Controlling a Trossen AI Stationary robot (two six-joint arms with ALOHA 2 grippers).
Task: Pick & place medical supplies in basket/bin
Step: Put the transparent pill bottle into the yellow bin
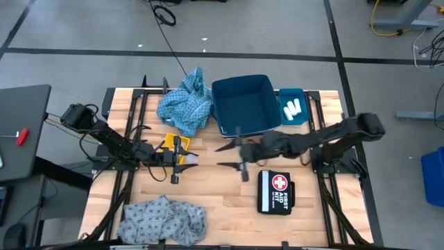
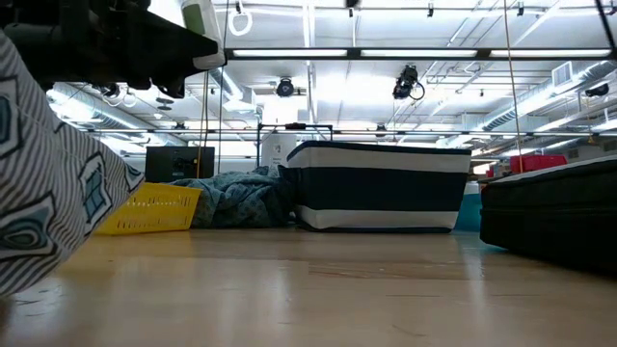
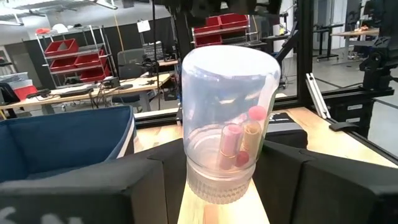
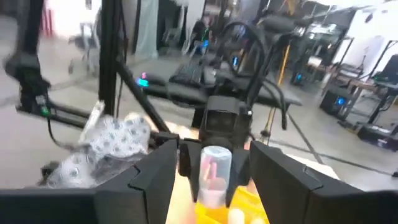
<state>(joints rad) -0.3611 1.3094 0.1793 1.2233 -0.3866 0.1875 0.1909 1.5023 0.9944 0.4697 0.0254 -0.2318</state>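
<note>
The clear plastic vial is upside down and sticks out past the yellow basket's side, so the robot's left gripper should move back, tilt down and let the vial go inside the yellow basket.
A clear plastic vial with pink and orange pieces inside is held by my left gripper above the table's middle. My right gripper stands open just to the vial's right, fingers toward it and apart from it. The dark blue basket sits at the far middle. A small teal bin beside it holds white rolls. One light-blue patterned cloth lies heaped left of the basket, another at the near edge. My left gripper pinches the vial between its two fingers at its ribbed end, one finger on either side. The fingers come level from the table's left. The vial is held upside down between them, lifted clear of the table.
A yellow basket lies under my left gripper. A black first aid kit lies at the near right. Bare wood shows between the kit and the near cloth.
</note>
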